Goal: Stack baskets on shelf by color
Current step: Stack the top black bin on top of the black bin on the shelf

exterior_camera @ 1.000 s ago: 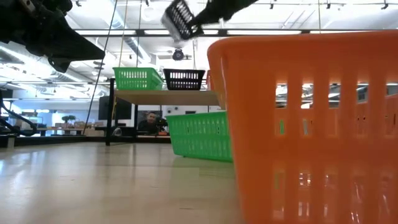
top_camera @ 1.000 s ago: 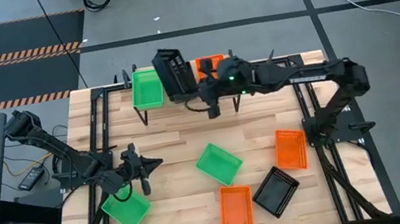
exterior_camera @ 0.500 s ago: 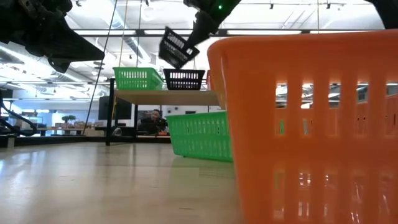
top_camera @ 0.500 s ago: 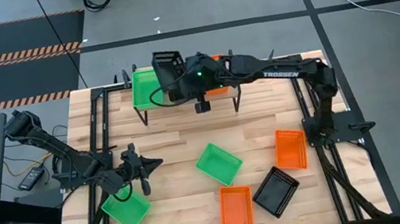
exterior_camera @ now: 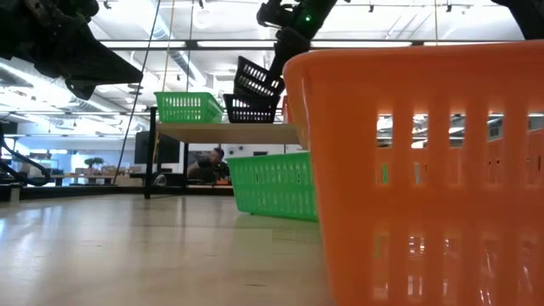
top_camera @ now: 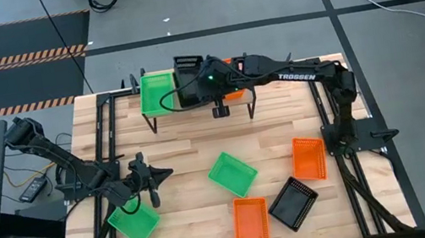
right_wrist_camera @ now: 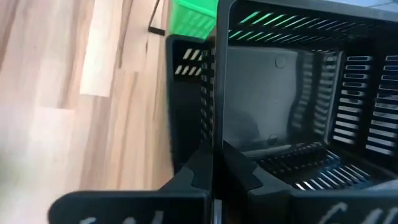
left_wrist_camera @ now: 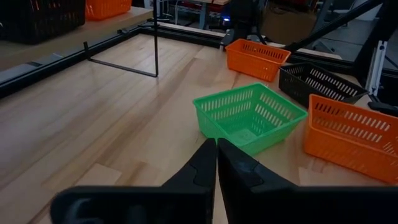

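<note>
Next, my right gripper lets go to nest its basket, because the black basket hangs tilted (exterior_camera: 254, 78) from it over the shelf's black basket (exterior_camera: 248, 109). It should then grip the nested basket's rim.
My right gripper (top_camera: 196, 80) is over the shelf (exterior_camera: 225, 132) at the table's far side, shut on a black basket (exterior_camera: 257, 81) that is tilted above a second black basket (exterior_camera: 251, 109) on the shelf. A green basket (top_camera: 157, 92) stands left of it on the shelf, and an orange basket (top_camera: 227, 67) shows partly behind the arm. My left gripper (top_camera: 153, 177) is shut and empty over the table's left part, beside a green basket (top_camera: 135, 223). My right gripper pinches one wall of the black basket at its rim (right_wrist_camera: 214, 134), one finger (right_wrist_camera: 239, 169) inside the basket and one outside. The basket hangs tilted, open side facing the gripper. Its lower end (exterior_camera: 242, 95) is at the rim of the shelf's black basket; touching or not, I cannot tell.
On the table's near half lie two green baskets (top_camera: 232, 173), two orange baskets (top_camera: 309, 158) (top_camera: 251, 220) and a black basket (top_camera: 293, 203). An orange basket (exterior_camera: 425, 170) fills the low view's right side. The shelf's black legs (top_camera: 150, 120) stand on the table.
My right gripper has gone down toward the shelf's black basket, carrying the black basket. The basket has come from high above the shelf to just over the other black one, still tilted.
</note>
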